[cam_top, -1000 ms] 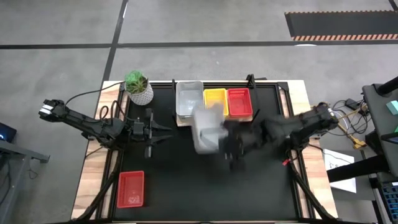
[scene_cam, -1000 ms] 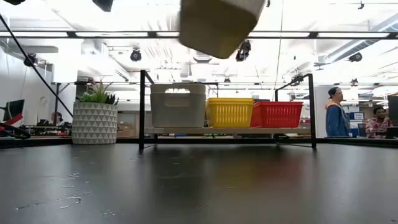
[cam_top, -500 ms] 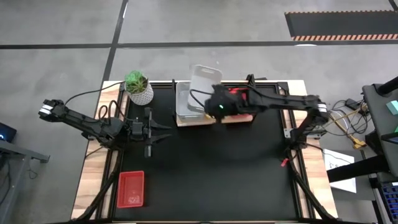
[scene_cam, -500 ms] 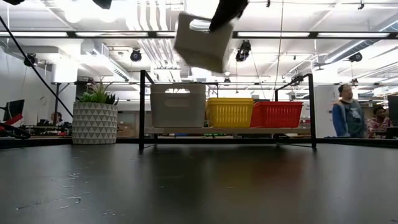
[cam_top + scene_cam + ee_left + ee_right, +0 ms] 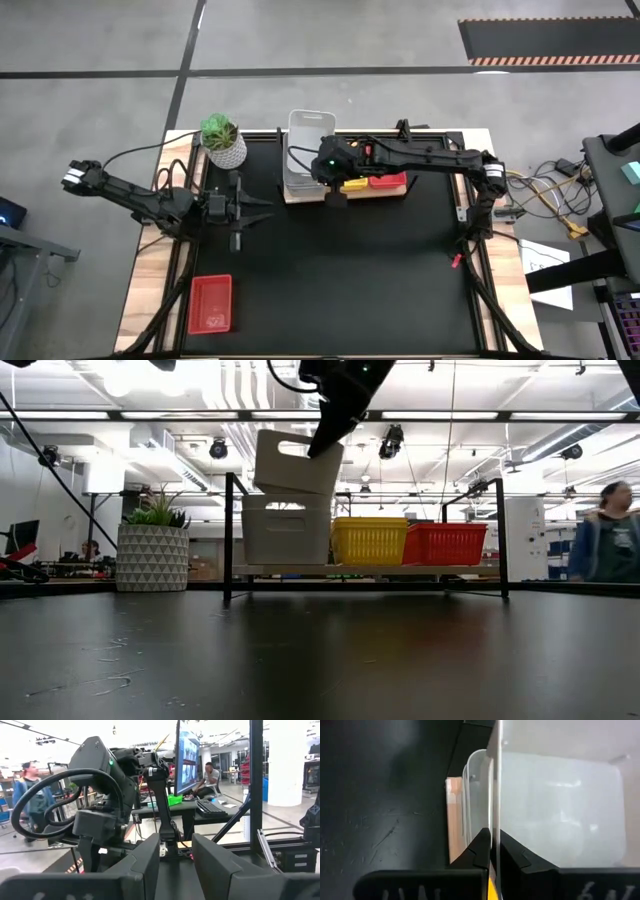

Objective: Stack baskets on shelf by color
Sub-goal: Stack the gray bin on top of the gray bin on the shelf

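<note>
The pale grey basket (image 5: 292, 468) is tilted over the grey basket on the shelf, so next my right gripper lets go of the pale grey basket's rim (image 5: 336, 448) and pushes it down level with closed fingers.
My right gripper (image 5: 329, 168) is shut on a pale grey basket (image 5: 311, 136), which it holds tilted over the grey basket (image 5: 287, 530) at the left end of the wood-grain shelf (image 5: 300, 195). Whether the two grey baskets touch, I cannot tell. A yellow basket and a red basket (image 5: 445, 543) stand on the shelf to the right of the grey one. A single red basket (image 5: 210, 303) lies flat on the black mat near the table's near left corner. My left gripper (image 5: 247, 211) waits open, left of the table's middle. My right gripper pinches the held grey basket's near end wall (image 5: 495, 827) at its rim, one finger (image 5: 481, 851) on each face of the wall. It comes from above, slanting from the right. The basket hangs tilted below the fingers, its right end lower (image 5: 262, 478).
A green plant in a white pot (image 5: 222, 141) stands at the far left, beside the shelf's black frame posts (image 5: 229, 535). There is bare black mat (image 5: 350, 280) between the shelf and the near edge. A person (image 5: 605, 540) moves in the room behind.
My right gripper has carried the grey basket from over the table's middle toward the far edge and to the left, high over the shelf, then down to just above the shelf's grey basket. The basket stayed tilted in the hold. My left arm kept still.
</note>
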`<state>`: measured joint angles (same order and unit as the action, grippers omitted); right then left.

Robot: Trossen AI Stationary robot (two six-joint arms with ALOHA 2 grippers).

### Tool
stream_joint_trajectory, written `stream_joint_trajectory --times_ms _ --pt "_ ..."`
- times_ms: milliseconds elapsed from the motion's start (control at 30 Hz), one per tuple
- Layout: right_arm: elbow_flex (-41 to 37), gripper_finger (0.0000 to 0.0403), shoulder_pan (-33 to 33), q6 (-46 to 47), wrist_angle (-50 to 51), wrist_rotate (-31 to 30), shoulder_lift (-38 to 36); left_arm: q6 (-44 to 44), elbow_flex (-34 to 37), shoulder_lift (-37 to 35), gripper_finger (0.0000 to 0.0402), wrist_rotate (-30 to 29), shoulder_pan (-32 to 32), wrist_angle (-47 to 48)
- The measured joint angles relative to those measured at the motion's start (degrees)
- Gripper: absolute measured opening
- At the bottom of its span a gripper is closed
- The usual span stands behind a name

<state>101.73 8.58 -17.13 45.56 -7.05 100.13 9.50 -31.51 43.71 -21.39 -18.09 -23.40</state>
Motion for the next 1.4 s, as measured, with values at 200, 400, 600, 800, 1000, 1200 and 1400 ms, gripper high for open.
stream_joint_trajectory --times_ms 200,400,600,800,1000,1200,1400 --pt "0.0 0.0008 0.0 0.1 -0.1 0.0 0.7 0.0 0.0 0.1 0.0100 0.0 0.0 -0.1" --pt "0.0 0.0008 0.0 0.0 -1.3 0.0 1.2 0.0 0.0 0.0 0.0100 0.0 0.0 -0.1" --pt "0.0 0.0008 0.0 -0.9 -1.3 0.0 1.8 0.0 0.0 0.0 0.0100 0.0 0.0 -0.1" --pt "0.0 0.0011 0.0 -2.2 -1.6 0.0 2.3 0.0 0.0 0.0 0.0100 0.0 0.0 -0.1" --pt "0.0 0.0038 0.0 -1.7 -2.6 0.0 2.3 0.0 0.0 0.0 0.0100 0.0 0.0 -0.1" --pt "0.0 0.0071 -0.1 -1.9 -2.8 0.0 2.3 0.0 0.0 0.0 0.0100 0.1 0.0 -0.1" --pt "1.3 0.0095 -0.2 -1.5 -2.2 0.0 2.2 0.0 0.0 0.1 0.0100 0.1 0.0 0.0"
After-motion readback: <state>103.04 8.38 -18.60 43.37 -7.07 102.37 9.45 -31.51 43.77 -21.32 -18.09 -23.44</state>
